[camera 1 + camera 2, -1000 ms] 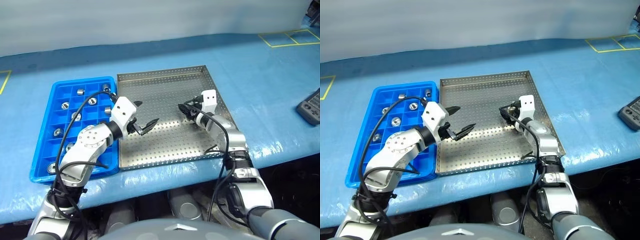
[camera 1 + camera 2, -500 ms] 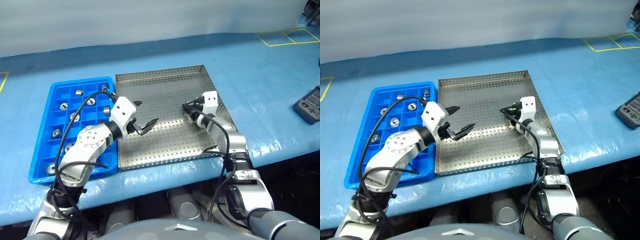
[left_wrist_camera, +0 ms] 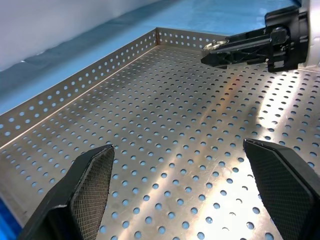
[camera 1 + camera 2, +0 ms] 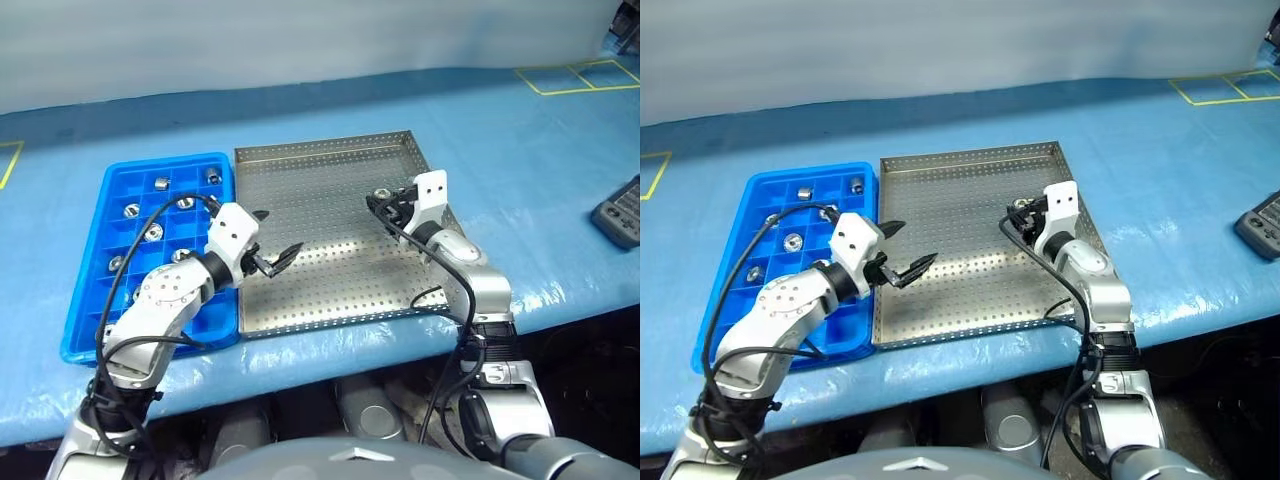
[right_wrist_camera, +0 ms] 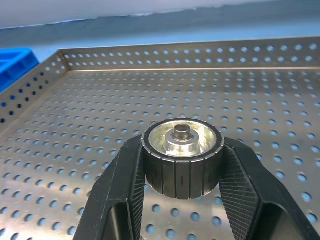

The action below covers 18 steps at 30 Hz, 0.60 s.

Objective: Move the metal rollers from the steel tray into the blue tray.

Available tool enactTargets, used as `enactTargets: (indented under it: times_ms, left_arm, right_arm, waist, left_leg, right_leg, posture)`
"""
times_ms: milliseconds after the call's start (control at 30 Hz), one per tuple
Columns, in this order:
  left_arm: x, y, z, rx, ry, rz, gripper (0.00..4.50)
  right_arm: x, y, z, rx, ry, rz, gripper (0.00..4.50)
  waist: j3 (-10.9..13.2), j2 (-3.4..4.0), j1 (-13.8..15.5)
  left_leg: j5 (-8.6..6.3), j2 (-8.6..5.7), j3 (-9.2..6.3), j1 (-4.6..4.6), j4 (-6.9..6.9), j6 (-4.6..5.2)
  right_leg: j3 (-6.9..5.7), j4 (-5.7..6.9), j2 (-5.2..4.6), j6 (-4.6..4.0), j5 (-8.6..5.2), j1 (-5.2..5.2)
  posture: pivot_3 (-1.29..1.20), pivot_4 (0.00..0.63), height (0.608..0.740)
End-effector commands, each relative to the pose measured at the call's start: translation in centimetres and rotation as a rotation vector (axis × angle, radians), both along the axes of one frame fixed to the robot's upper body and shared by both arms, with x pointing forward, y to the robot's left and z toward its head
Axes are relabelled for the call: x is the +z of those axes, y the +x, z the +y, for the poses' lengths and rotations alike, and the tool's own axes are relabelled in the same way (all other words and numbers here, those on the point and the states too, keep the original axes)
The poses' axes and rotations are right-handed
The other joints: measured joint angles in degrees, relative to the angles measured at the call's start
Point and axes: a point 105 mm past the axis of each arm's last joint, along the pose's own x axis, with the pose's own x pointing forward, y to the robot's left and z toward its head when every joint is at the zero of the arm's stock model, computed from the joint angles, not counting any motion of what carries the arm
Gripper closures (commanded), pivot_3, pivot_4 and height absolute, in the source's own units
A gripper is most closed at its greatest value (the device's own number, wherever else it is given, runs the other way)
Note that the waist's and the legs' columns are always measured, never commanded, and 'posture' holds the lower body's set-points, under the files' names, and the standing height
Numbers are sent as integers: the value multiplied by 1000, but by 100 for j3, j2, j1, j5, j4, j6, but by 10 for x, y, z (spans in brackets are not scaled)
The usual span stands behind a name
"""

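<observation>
The metal roller is held upright in my right gripper by its ribbed side (image 5: 183, 178), so I keep carrying it until it sits in the blue tray's empty front compartment (image 4: 193, 324).
My right gripper (image 4: 385, 203) is shut on a metal roller (image 5: 181, 160), a ribbed dark cylinder with a silver centre, held just above the perforated floor of the steel tray (image 4: 330, 275) on its right side. The left gripper (image 4: 273, 238) hangs open and empty over the steel tray's left part, beside the blue tray (image 4: 88, 305). Its wide-spread fingers (image 3: 85, 192) frame bare perforated metal, with the right gripper (image 3: 235, 47) across from them. Several metal rollers (image 4: 153, 232) sit in compartments of the blue tray.
A dark flat device (image 4: 620, 212) lies at the table's right edge. Yellow tape lines (image 4: 580, 75) mark the blue cover at the far right. The steel tray's low rim (image 5: 165, 55) runs all round it, and the table's front edge is close in front of both trays.
The right gripper has shut on the roller and lifted it up off the tray floor, pulling back slightly. The left gripper, still open, has drawn a little toward the blue tray.
</observation>
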Motion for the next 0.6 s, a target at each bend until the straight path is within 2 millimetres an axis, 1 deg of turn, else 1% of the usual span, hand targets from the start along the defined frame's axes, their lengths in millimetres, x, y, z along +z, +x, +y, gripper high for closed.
enactTargets:
  times_ms: [33,167,233,267,333,367,400,433,500,533,567,600]
  left_arm:
    - [21,-8,10,19,-8,-66,0]
    - [32,-23,32,72,24,-82,0]
    - [36,-30,45,118,48,-84,0]
    - [37,-35,52,149,67,-82,0]
    - [36,-46,76,256,113,-67,0]
    - [36,-51,84,294,129,-60,0]
    - [34,-57,95,347,149,-46,0]
    - [32,-61,101,378,161,-37,0]
    - [32,-78,121,486,182,-17,0]
    - [32,-83,125,515,186,-13,0]
    - [31,-93,132,557,193,-3,0]
    - [30,-102,137,593,199,10,0]
  right_arm:
    - [23,-18,21,152,-12,-70,2757]
    - [36,-45,52,378,-43,-111,2757]
    - [39,-55,68,471,-48,-122,2757]
    - [40,-60,77,519,-51,-126,2757]
    - [44,-72,102,642,-39,-140,2757]
    - [46,-76,110,681,-34,-145,2757]
    - [47,-82,121,736,-27,-151,2757]
    - [47,-85,127,769,-24,-153,2757]
    - [47,-99,152,898,-12,-152,2757]
    - [46,-104,159,936,-12,-152,2757]
    - [44,-109,169,987,-13,-146,2757]
    - [42,-114,177,1033,-17,-139,2757]
  waist:
    - [0,0,26]
    - [2,-1,65]
    - [2,-2,110]
    - [3,-3,142]
    - [3,-4,200]
    - [4,-5,238]
    - [6,-7,298]
    - [6,-8,369]
    - [9,-19,520]
    - [9,-20,616]
    - [10,-24,755]
    - [10,-25,835]
  left_leg:
    - [-1,0,0,0,0,1]
    - [-4,6,1,-1,-1,3]
    - [-5,9,1,0,0,3]
    - [-5,13,1,1,0,2]
    - [-5,17,2,5,0,1]
    - [-7,20,4,8,0,-1]
    - [-8,25,4,9,0,-4]
    - [-9,27,3,9,0,-5]
    - [-10,30,-3,8,0,-8]
    - [-14,36,-3,8,0,-14]
    - [-17,37,-5,10,-1,-17]
    - [-19,37,-15,6,-1,-20]
  right_leg:
    - [0,-1,0,0,0,0]
    - [1,-3,-9,-1,-1,-3]
    - [1,-3,-14,0,-1,-4]
    - [0,-3,-13,0,-2,-3]
    - [-1,-2,-9,-2,-3,-2]
    - [-1,-1,-6,-4,-4,-2]
    - [-2,-2,-3,-6,-5,-2]
    - [-3,-1,-1,-9,-7,-4]
    - [-13,-1,-1,-16,-10,-4]
    - [-14,-2,2,-19,-12,-5]
    - [-17,-2,1,-24,-14,-4]
    - [-28,-3,0,-30,-18,-7]
  posture:
    - [-171,150,740]
    - [-135,150,740]
    - [-106,150,740]
    - [-86,150,740]
    - [-42,150,740]
    - [-29,150,740]
    - [-2,150,740]
    - [18,150,740]
    - [94,150,740]
    - [122,150,740]
    - [147,150,740]
    - [173,150,740]
